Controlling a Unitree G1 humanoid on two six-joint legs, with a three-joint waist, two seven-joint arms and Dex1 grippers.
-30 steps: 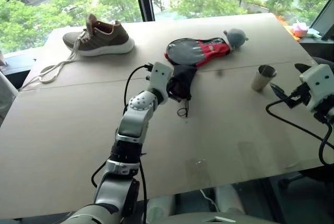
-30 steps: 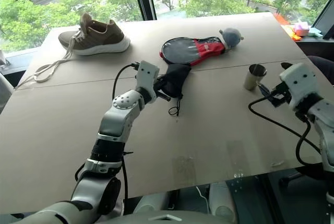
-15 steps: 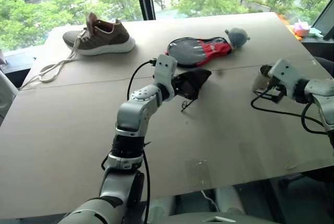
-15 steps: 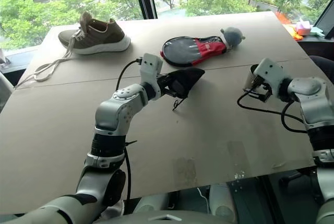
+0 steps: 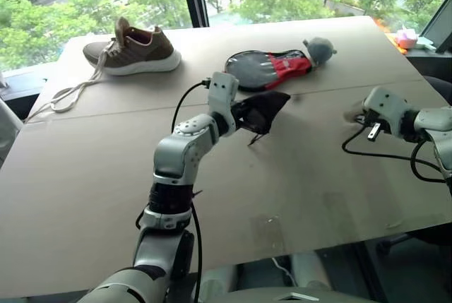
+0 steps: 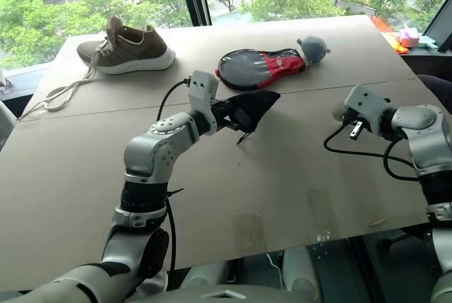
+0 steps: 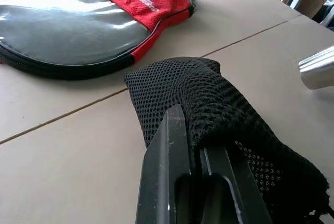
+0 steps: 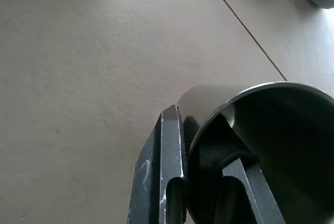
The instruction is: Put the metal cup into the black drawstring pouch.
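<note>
The metal cup's base slants down toward the table, so next my right gripper tips the cup level and brings it base first to the black drawstring pouch.
My left gripper is shut on one end of the black drawstring pouch, a mesh fabric bag held just above the table near its middle. In the left wrist view the pouch drapes over my fingers. At the right, my right gripper is shut on the rim of the metal cup, one finger inside it and one outside. The cup is tilted and mostly hidden behind the hand. It also appears as a shiny shape, the cup, in the left wrist view.
A black-and-red paddle case lies just behind the pouch, with a grey plush ball at its end. A brown shoe with loose laces sits at the far left. The cardboard table has bare room in front.
My right gripper moved down and in to the cup and shut on its rim; the cup now tilts. My left gripper rolled, raising the pouch so it points right.
</note>
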